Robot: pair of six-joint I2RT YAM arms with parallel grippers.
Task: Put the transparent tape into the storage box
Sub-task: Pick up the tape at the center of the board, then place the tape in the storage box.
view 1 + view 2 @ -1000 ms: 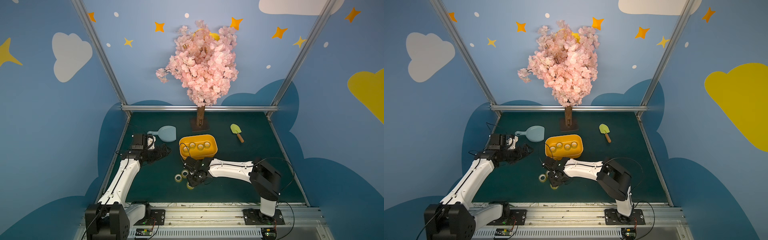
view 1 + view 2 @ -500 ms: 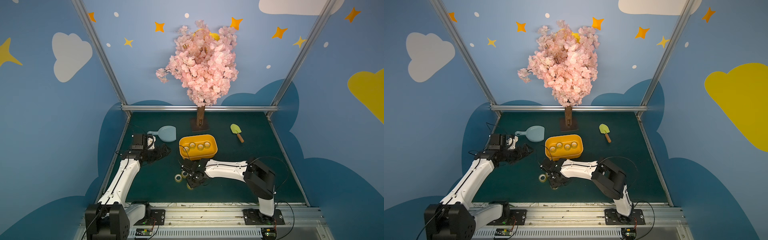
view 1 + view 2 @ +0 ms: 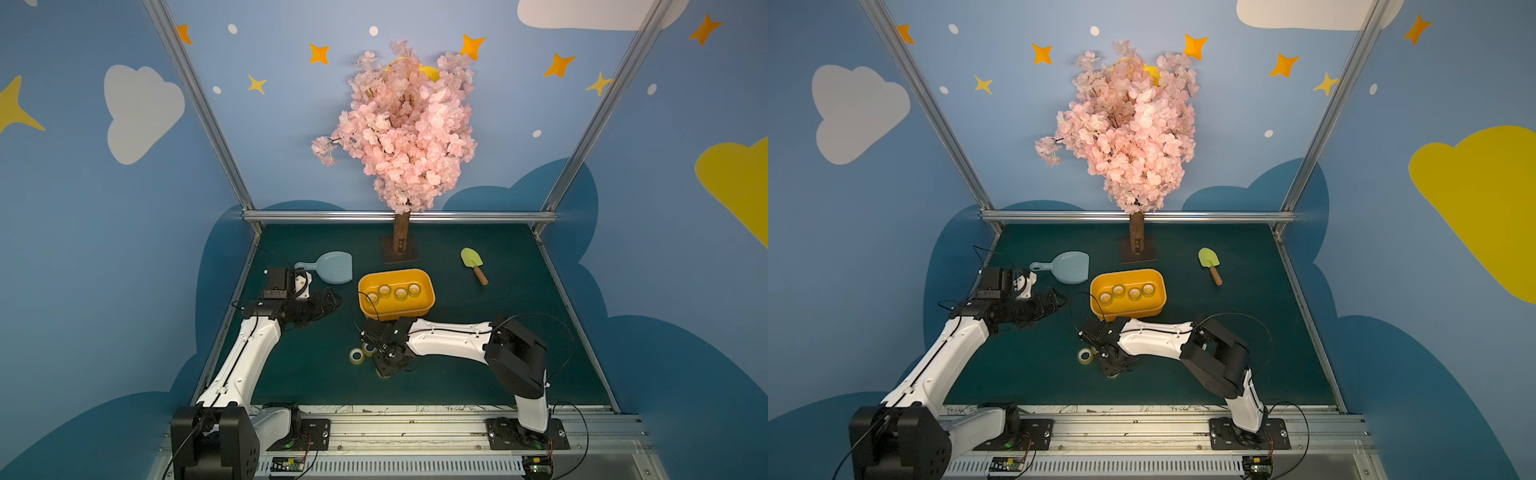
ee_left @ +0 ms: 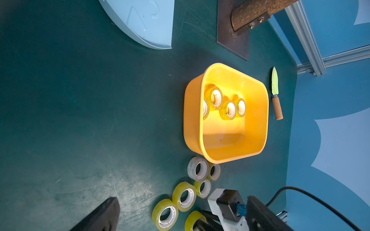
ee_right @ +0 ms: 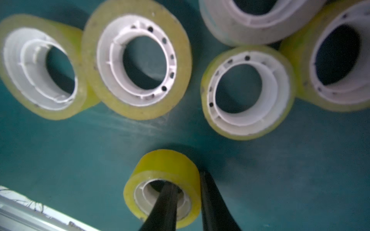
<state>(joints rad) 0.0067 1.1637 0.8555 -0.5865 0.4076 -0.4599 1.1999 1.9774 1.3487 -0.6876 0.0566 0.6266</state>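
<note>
The loose rolls [image 3: 357, 356] beside the storage box are crowded by my right gripper and its tape roll, so next my left gripper moves outward toward the dustpan [image 3: 334, 268] and waits.
A yellowish transparent tape roll [image 5: 166, 170] stands tilted on the green mat. My right gripper [image 5: 185, 180] is shut on its wall, one finger inside the white core and one outside. In both top views the right gripper [image 3: 388, 361] [image 3: 1113, 365] hangs low over the mat in front of the storage box [image 3: 395, 309] [image 3: 1129, 309], an orange-yellow tub with several rolls inside. More loose rolls [image 4: 185, 197] [image 5: 138, 60] lie beside the held one. My left gripper [image 3: 330, 301] hovers open and empty left of the box; both of its fingers [image 4: 100, 216] show in the left wrist view.
A pale blue dustpan [image 3: 332, 268] lies behind the left gripper. The blossom tree's base plate [image 3: 401, 249] stands behind the box. A green trowel [image 3: 473, 264] lies at the back right. The metal rail [image 3: 415, 415] runs along the front edge.
The right arm's elbow swung left and the gripper settled lower over the roll at the front of the cluster, its jaws narrowing onto the wall. The left arm stayed still.
</note>
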